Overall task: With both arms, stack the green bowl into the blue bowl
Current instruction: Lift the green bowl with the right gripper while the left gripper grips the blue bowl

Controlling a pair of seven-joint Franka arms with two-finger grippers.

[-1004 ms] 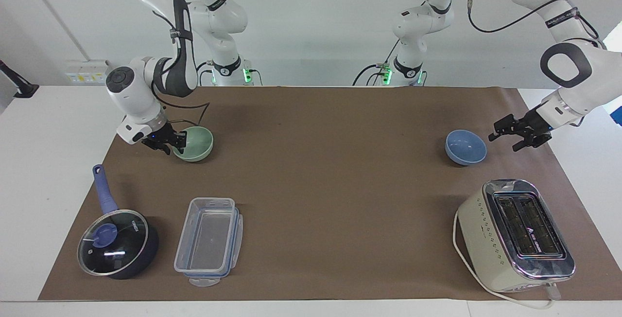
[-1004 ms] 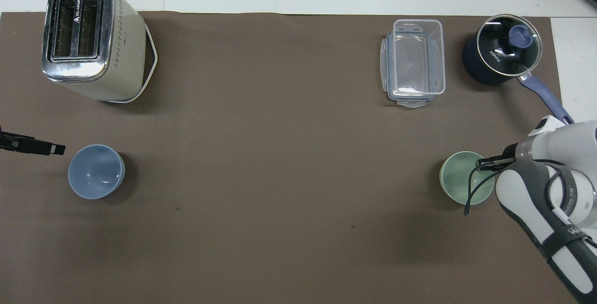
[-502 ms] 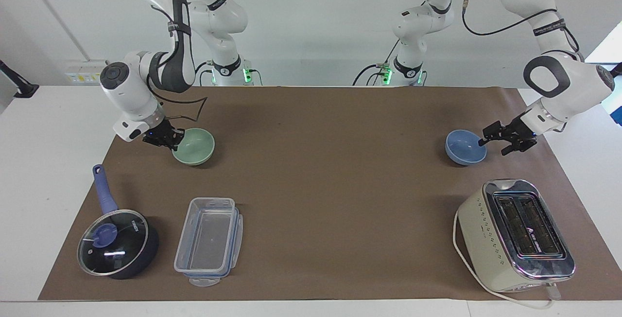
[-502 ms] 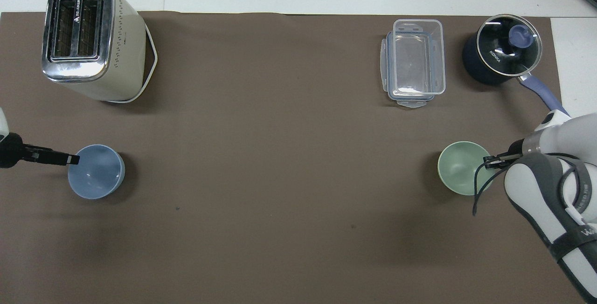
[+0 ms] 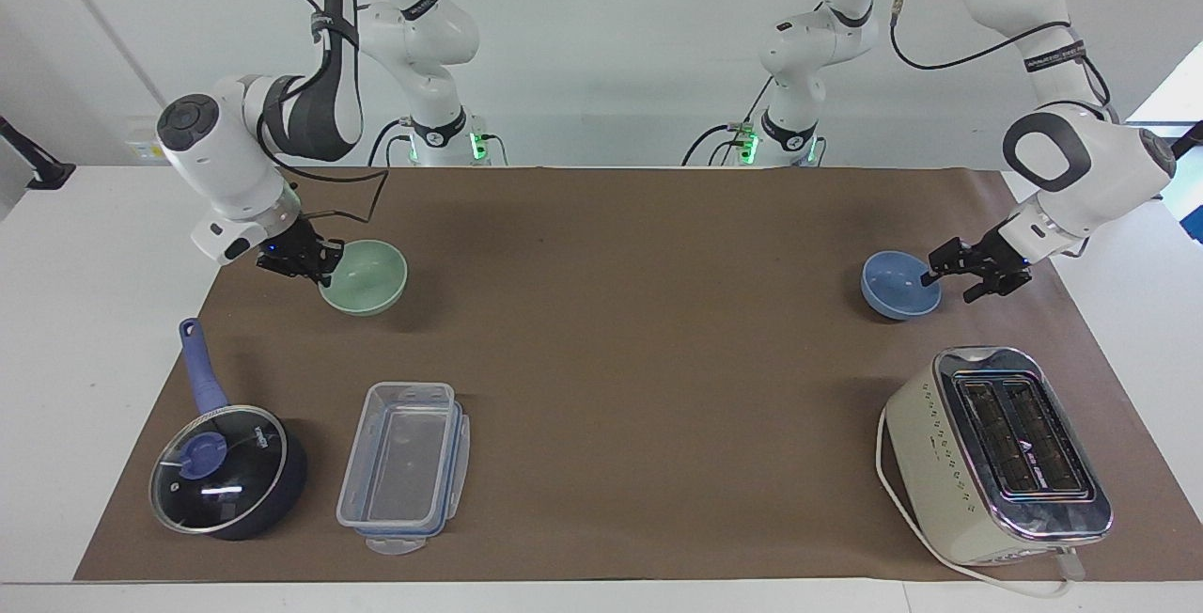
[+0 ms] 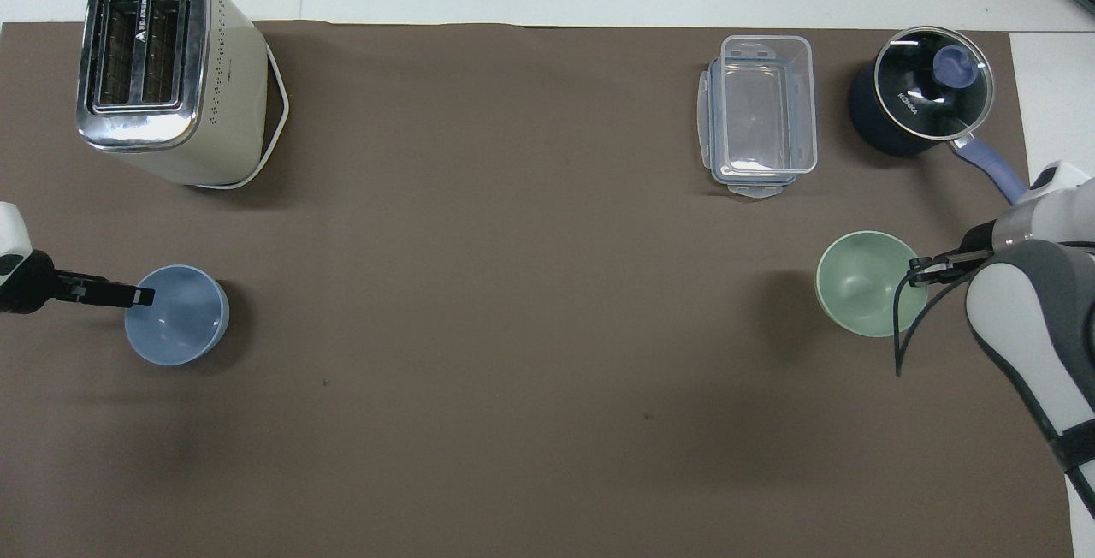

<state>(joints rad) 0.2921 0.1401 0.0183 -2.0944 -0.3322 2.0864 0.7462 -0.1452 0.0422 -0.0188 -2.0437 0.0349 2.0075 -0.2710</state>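
The blue bowl [image 6: 179,317] is far across the mat from my right gripper's green bowl, so next my left gripper places the blue bowl at the mat's middle [image 6: 550,353] first.
The green bowl [image 5: 368,276] [image 6: 866,294] is at the right arm's end of the table, held a little above the brown mat. My right gripper [image 5: 322,265] [image 6: 918,268] is shut on its rim, on the side toward the mat's edge. The blue bowl [image 5: 898,286] [image 6: 180,329] stands upright on the mat at the left arm's end. My left gripper [image 5: 947,286] [image 6: 144,294] is at the blue bowl's rim, open, with one finger over the inside and the other outside.
A cream toaster [image 5: 998,455] [image 6: 162,70] stands farther from the robots than the blue bowl. A clear plastic container [image 5: 404,467] [image 6: 760,113] and a dark blue glass-lidded saucepan [image 5: 226,474] [image 6: 920,100] stand farther than the green bowl.
My right gripper has lifted the green bowl off the mat and drawn it toward the mat's end. My left gripper has moved in from beside the blue bowl to its rim.
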